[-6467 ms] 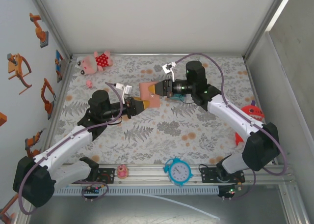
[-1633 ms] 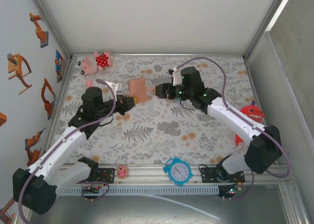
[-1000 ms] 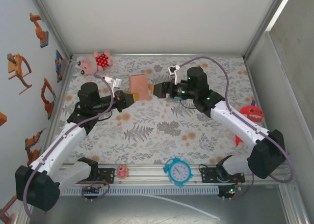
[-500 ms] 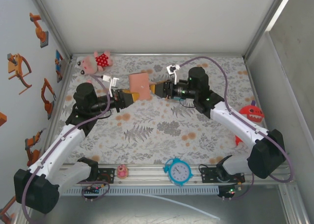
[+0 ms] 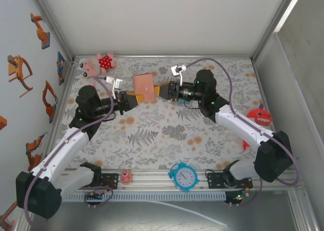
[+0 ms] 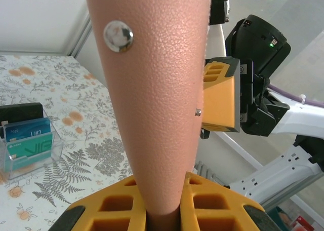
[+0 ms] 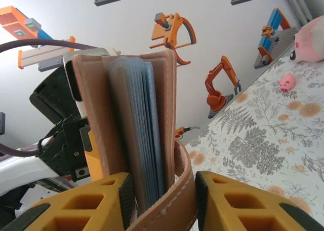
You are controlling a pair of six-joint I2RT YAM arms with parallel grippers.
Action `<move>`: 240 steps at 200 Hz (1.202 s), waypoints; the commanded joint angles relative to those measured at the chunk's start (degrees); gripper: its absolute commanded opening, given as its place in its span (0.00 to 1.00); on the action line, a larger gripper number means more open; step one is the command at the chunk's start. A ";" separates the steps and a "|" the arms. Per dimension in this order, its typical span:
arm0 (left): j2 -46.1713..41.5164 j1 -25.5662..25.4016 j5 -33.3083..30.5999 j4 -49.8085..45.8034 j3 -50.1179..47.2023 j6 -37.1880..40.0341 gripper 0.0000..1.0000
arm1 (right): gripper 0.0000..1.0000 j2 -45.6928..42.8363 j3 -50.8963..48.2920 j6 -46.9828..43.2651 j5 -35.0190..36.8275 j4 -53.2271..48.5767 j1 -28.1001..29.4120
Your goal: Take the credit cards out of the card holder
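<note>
My left gripper should take one cover (image 7: 169, 97) to open the card holder while my right gripper holds it, since my left gripper pinches both leather covers together (image 6: 161, 135).
The tan leather card holder (image 5: 144, 86) hangs upright above the back of the table between both arms. My left gripper (image 5: 129, 100) is shut on its lower edge. In the left wrist view the leather face (image 6: 157, 104) with its metal snap rises from between my left gripper's (image 6: 164, 213) orange fingers. My right gripper (image 5: 161, 90) comes at it from the right. In the right wrist view the holder stands edge-on with its blue-grey pockets (image 7: 144, 135) in sight and its curved closing tab (image 7: 185, 188) loose between my right gripper's open fingers (image 7: 163, 195). The credit cards are hidden inside the pockets.
A clear box of teal cards (image 6: 28, 145) sits on the leaf-print mat. A pink plush toy (image 5: 100, 63) lies at the back left, a red toy (image 5: 259, 115) at the right. A blue clock (image 5: 183, 177) and a small pink toy (image 5: 125, 177) rest on the front rail.
My right gripper has risen slightly at the holder's edge and its jaws have widened round it. The left arm keeps the holder raised, shifted slightly left.
</note>
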 commanded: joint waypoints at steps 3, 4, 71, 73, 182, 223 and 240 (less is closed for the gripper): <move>1.51 -1.55 2.61 3.15 0.51 -0.69 0.00 | 0.37 1.62 0.96 0.65 -2.48 2.19 1.84; 1.54 -1.57 2.60 3.20 0.52 -0.68 0.00 | 0.37 1.69 1.03 0.60 -2.47 2.16 1.86; 1.96 -2.69 0.15 -0.96 2.10 0.99 0.08 | 0.01 1.47 3.20 -2.38 -0.16 -4.45 2.42; 1.93 -2.73 -0.21 -1.58 2.15 1.13 0.11 | 0.00 1.24 3.27 -2.71 0.18 -5.19 2.42; -1.73 -5.67 -21.61 -14.21 1.53 3.61 0.97 | 0.00 -2.20 14.03 -16.62 35.15 -44.60 8.27; -1.45 -7.13 -26.77 -13.79 1.16 2.83 0.97 | 0.00 2.19 20.82 -16.70 48.48 -53.45 12.11; -1.49 -7.22 -28.66 -13.22 0.70 1.90 0.97 | 0.00 3.33 22.29 -16.59 50.67 -54.89 12.61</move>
